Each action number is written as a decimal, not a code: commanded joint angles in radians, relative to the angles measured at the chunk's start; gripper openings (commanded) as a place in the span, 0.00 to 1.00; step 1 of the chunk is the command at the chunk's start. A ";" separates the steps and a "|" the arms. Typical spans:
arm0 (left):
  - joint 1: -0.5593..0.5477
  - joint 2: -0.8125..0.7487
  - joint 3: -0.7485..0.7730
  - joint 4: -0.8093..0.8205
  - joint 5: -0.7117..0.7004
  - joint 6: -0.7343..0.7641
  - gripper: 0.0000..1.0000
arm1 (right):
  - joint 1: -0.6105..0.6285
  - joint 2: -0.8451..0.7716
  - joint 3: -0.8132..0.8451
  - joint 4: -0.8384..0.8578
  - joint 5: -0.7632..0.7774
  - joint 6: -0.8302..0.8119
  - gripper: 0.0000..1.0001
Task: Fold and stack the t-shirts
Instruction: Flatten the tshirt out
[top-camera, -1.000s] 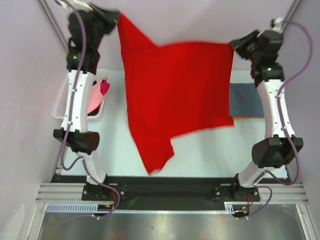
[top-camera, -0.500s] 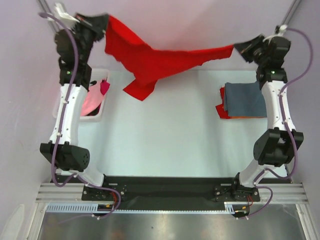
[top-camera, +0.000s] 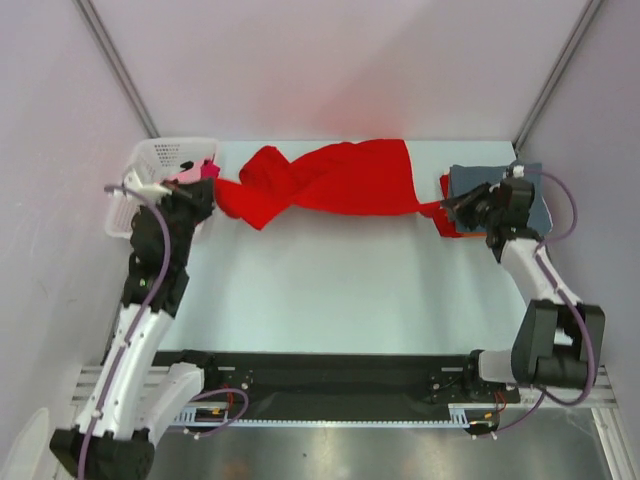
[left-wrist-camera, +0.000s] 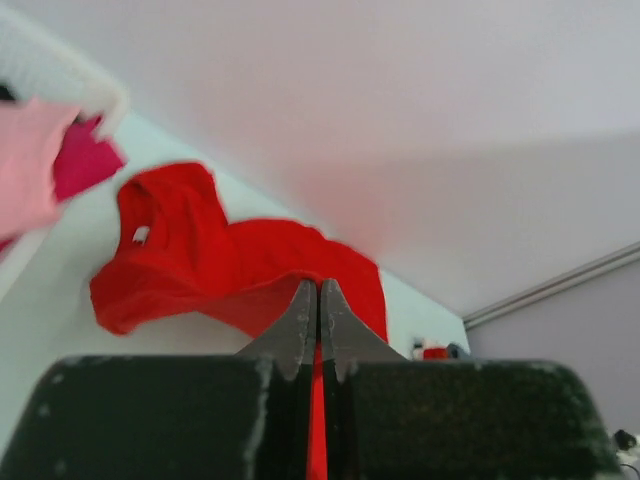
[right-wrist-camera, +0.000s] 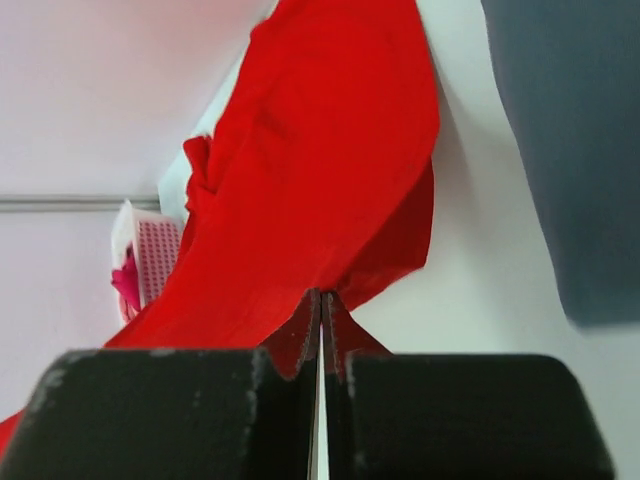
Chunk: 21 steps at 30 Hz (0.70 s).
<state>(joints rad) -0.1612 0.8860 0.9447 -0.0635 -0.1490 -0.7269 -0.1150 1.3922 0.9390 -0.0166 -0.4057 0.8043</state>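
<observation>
The red t-shirt's far edge (top-camera: 372, 144) is already at the back wall, so both my grippers should pull the t-shirt's near edge back over the clear table (top-camera: 330, 258) to spread the t-shirt out.
The plain bright red t-shirt (top-camera: 330, 180) lies bunched and stretched across the far part of the table between my two grippers. My left gripper (top-camera: 208, 192) is shut on its left edge beside the basket; the left wrist view shows red cloth (left-wrist-camera: 230, 260) pinched between the shut jaws. My right gripper (top-camera: 447, 205) is shut on its right edge, low by the stack; the right wrist view shows the red cloth (right-wrist-camera: 310, 190) running from the shut jaws. A folded grey-blue t-shirt (top-camera: 535, 195) tops a stack at the right, with a red one (top-camera: 444, 222) under it. Pink and magenta shirts (top-camera: 207, 170) sit in the basket.
A white lattice basket (top-camera: 160, 160) stands at the far left corner, close to my left gripper. The back wall and two slanted frame posts lie just behind the red shirt. The grey-blue stack (right-wrist-camera: 570, 150) sits right beside my right gripper.
Both arms came down from high above to table level, laying the spread, hanging red shirt down in a bunched band across the far part of the table. Both grips have held.
</observation>
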 joint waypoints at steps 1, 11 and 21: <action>0.002 -0.091 -0.222 -0.013 -0.060 -0.095 0.00 | 0.008 -0.146 -0.154 0.080 0.074 -0.004 0.00; -0.003 -0.518 -0.489 -0.219 -0.012 -0.089 0.00 | 0.012 -0.610 -0.472 -0.156 0.143 -0.099 0.00; -0.003 -0.564 -0.538 -0.322 0.019 -0.114 0.00 | 0.061 -0.802 -0.599 -0.284 0.172 -0.089 0.00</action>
<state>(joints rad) -0.1616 0.3016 0.4057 -0.3828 -0.1574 -0.8196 -0.0711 0.5766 0.3428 -0.2752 -0.2756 0.7284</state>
